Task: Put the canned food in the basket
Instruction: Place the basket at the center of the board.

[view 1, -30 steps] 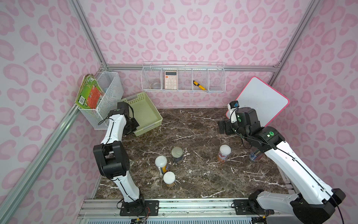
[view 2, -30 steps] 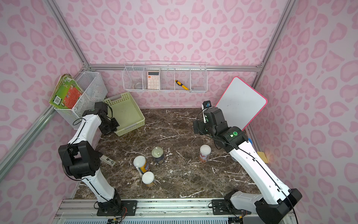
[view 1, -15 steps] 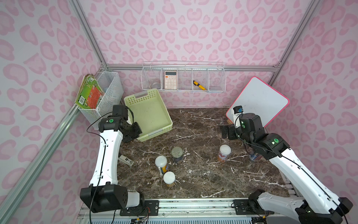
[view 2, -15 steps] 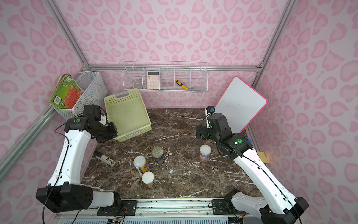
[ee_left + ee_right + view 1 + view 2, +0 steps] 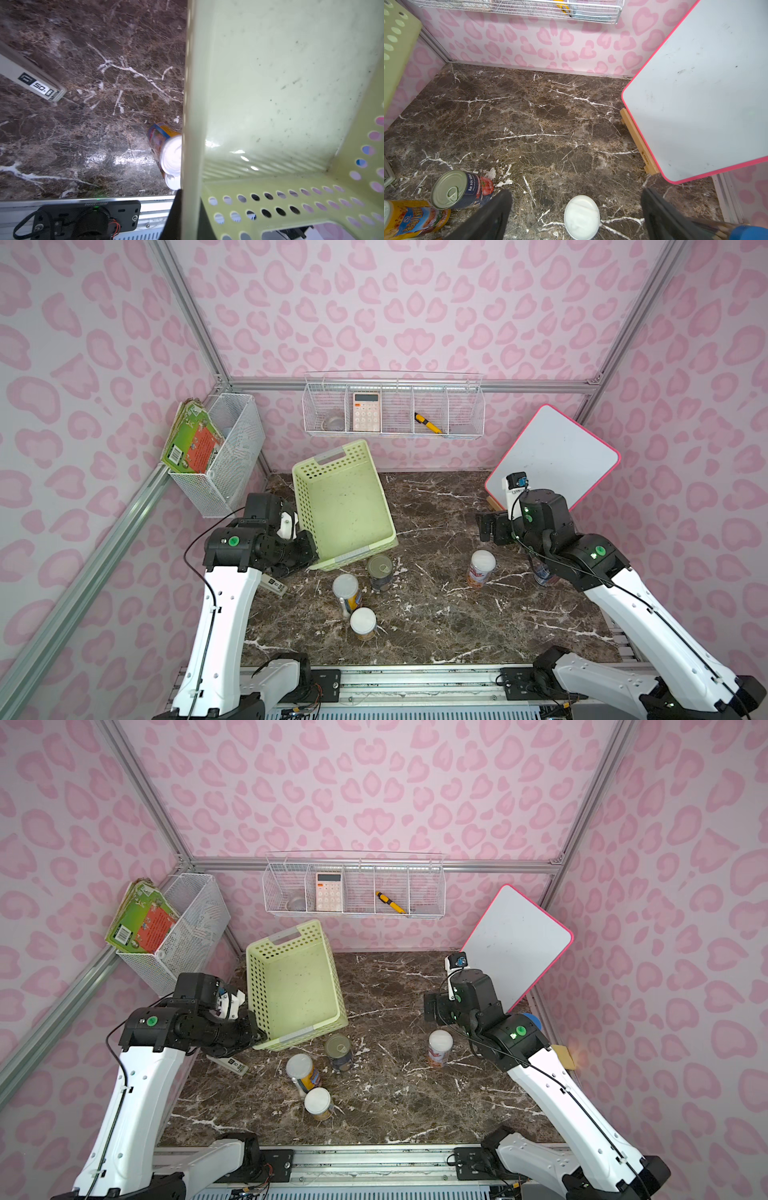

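Note:
My left gripper should keep carrying the pale green basket to the gap between the dark can and the red-labelled can, because the gap is open, until the basket stands flat there.
My left gripper is shut on the side wall of the pale green basket, near its front corner. The basket hangs tilted over the left half of the table in both top views. In the left wrist view the fingers pinch the basket wall. Three cans stand just in front of the basket: a dark can and two white-lidded cans. A fourth, red-labelled can stands to the right. My right gripper hovers open just behind and above it. Its white lid lies between the spread fingers.
A grey box lies on the table under my left arm. A pink-edged whiteboard leans at the back right. A blue-lidded jar is half hidden by my right arm. Wire baskets hang on the walls.
My left arm has swung forward and carried the basket from the back left corner toward the middle, up to the cans. My right gripper has drifted a little toward the right, still open.

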Tool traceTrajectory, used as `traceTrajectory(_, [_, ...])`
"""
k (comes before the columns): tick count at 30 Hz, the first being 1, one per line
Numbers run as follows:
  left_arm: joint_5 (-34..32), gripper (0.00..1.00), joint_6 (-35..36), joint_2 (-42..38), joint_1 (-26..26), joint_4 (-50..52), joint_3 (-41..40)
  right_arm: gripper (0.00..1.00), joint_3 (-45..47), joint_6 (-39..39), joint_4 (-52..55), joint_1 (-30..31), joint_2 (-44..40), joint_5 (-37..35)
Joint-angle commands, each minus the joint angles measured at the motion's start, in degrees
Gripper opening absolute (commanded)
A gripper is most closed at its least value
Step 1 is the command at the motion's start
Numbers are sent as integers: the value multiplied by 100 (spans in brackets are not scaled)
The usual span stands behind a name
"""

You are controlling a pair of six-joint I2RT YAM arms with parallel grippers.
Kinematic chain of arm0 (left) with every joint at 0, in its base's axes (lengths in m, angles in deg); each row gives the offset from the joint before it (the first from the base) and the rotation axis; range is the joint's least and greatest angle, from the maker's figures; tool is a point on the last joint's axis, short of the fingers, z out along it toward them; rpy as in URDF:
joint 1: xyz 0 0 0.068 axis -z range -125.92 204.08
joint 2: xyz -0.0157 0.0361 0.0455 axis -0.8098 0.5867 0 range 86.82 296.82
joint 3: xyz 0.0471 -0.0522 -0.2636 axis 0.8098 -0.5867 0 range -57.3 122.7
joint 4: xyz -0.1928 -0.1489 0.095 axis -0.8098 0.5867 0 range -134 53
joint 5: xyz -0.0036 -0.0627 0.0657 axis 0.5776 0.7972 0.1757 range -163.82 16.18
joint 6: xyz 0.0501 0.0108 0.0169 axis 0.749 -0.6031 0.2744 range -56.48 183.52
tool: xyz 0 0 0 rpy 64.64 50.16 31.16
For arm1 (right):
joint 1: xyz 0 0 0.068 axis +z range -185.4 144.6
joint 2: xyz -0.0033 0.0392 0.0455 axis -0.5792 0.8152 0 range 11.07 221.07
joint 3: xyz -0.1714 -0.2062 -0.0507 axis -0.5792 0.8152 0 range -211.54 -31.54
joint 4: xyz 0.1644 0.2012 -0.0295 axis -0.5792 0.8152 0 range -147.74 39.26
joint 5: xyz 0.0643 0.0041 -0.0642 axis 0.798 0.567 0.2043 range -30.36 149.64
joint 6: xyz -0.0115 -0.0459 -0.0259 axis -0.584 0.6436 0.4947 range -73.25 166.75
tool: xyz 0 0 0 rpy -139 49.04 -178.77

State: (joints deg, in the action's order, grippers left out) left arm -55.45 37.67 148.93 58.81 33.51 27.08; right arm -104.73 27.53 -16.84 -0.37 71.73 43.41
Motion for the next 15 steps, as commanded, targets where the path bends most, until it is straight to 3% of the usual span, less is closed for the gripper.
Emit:
traceTrajectory(1, [107,0,-652,-117,646,111,169,100,26,-123,-187,-35,-55,-25])
traceTrajectory(8, [-1160,0,-2215,346,3459,-657,-308,100,65,-230,-55,-244,-139,57])
traceTrajectory(15, [-1532,0,-3185,470,3829,-1838,-1347,100,102,-165,56,-380,-300,165])
